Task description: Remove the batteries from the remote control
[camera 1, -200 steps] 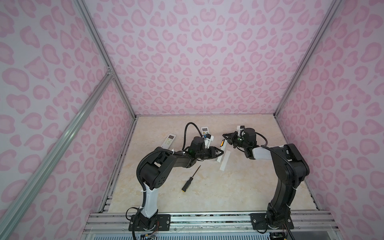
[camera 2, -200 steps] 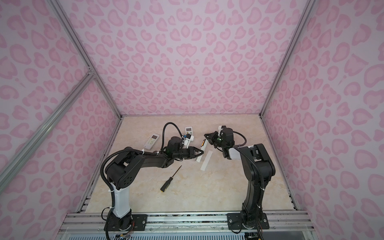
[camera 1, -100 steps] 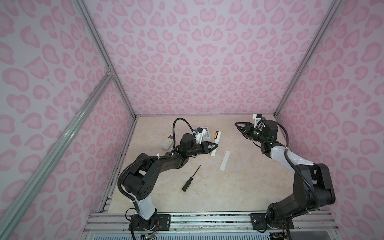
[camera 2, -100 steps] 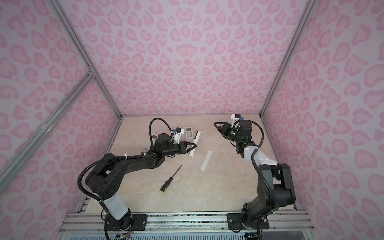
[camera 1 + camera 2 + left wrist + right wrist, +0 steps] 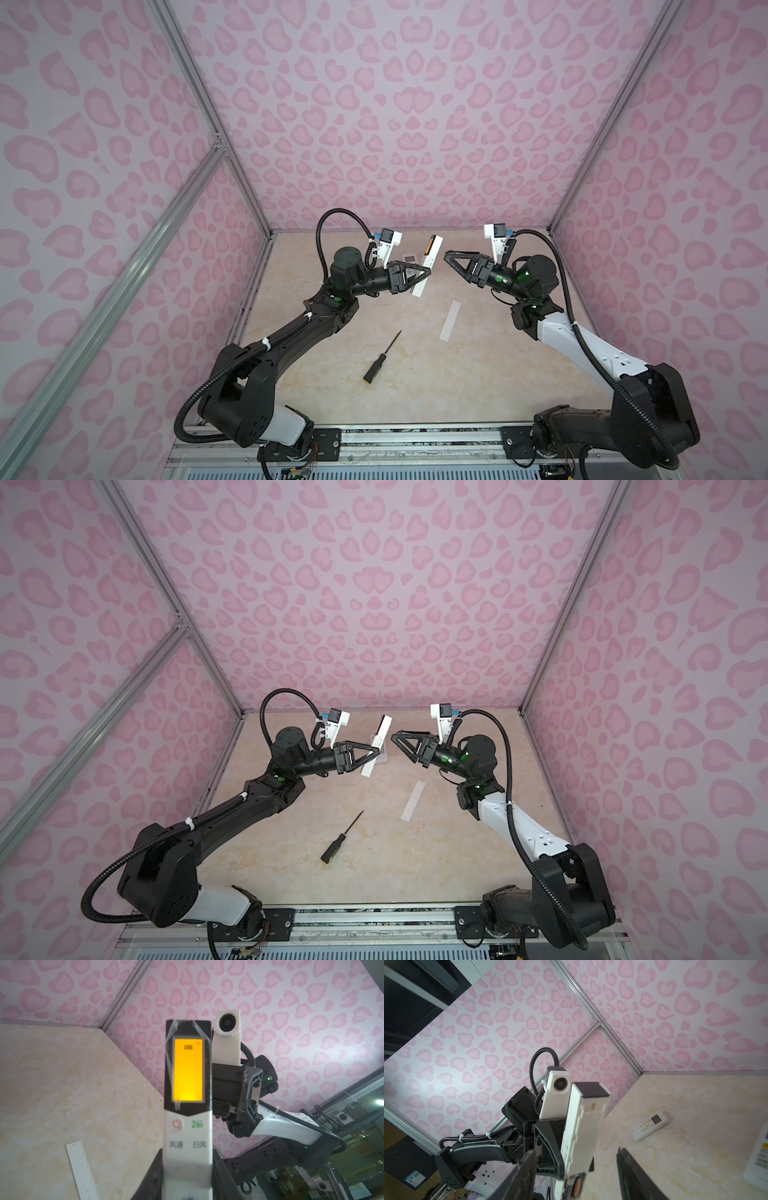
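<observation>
My left gripper is holding the remote control (image 5: 420,289) with its screen end (image 5: 433,246) free and facing my open right gripper, and should keep holding it until my right gripper closes on that end.
My left gripper (image 5: 422,275) (image 5: 374,752) (image 5: 188,1178) is shut on the lower half of a white remote control (image 5: 428,259) (image 5: 380,739) (image 5: 188,1126) and holds it upright above the table, its orange display lit. The right wrist view shows the remote's back (image 5: 583,1126), and a dark, orange-marked battery (image 5: 578,1185) peeks out at its lower end. My right gripper (image 5: 449,261) (image 5: 397,741) (image 5: 576,1151) is open, points at the remote from the right, and stands a short gap away from it.
The remote's white back cover (image 5: 451,321) (image 5: 413,801) (image 5: 81,1169) lies flat on the table (image 5: 498,365). A black-handled screwdriver (image 5: 382,357) (image 5: 343,837) lies nearer the front. Two more white remotes (image 5: 651,1126) (image 5: 758,1155) lie near the back.
My right gripper has gone from shut to open, pulling away rightward and upward from the remote. My left gripper has lifted the remote higher and toward the back.
</observation>
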### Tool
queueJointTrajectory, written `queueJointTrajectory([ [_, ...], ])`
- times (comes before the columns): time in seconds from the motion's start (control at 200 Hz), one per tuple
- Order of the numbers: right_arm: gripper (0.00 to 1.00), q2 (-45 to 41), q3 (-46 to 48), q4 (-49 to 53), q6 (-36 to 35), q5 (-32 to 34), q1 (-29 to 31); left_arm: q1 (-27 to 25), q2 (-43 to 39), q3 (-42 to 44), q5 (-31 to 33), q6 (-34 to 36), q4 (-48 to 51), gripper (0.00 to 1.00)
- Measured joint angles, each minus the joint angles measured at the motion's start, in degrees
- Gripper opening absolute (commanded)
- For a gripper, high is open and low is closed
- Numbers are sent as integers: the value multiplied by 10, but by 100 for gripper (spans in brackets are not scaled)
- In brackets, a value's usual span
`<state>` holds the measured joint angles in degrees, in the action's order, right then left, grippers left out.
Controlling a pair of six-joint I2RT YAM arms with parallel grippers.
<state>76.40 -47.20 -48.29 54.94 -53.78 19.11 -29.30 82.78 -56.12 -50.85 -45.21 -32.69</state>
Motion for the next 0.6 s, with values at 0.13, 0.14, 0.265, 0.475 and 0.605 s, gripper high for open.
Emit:
queueJointTrajectory([
  [0.13,62,16,-13,-35,21,-7,26,0,-24,-3,-23,-2,8,3],
  [0.14,62,17,-14,-36,22,-7,29,0,-26,-4,-25,-2,9,3],
  [0.265,57,30,-29,-57,30,-16,53,0,-35,-7,-34,-2,14,3],
  [0.475,29,46,-40,-60,40,-15,71,0,-37,-8,-47,-1,28,3],
  [0.605,10,46,-40,-56,53,-12,72,2,-39,-9,-55,9,33,16],
])
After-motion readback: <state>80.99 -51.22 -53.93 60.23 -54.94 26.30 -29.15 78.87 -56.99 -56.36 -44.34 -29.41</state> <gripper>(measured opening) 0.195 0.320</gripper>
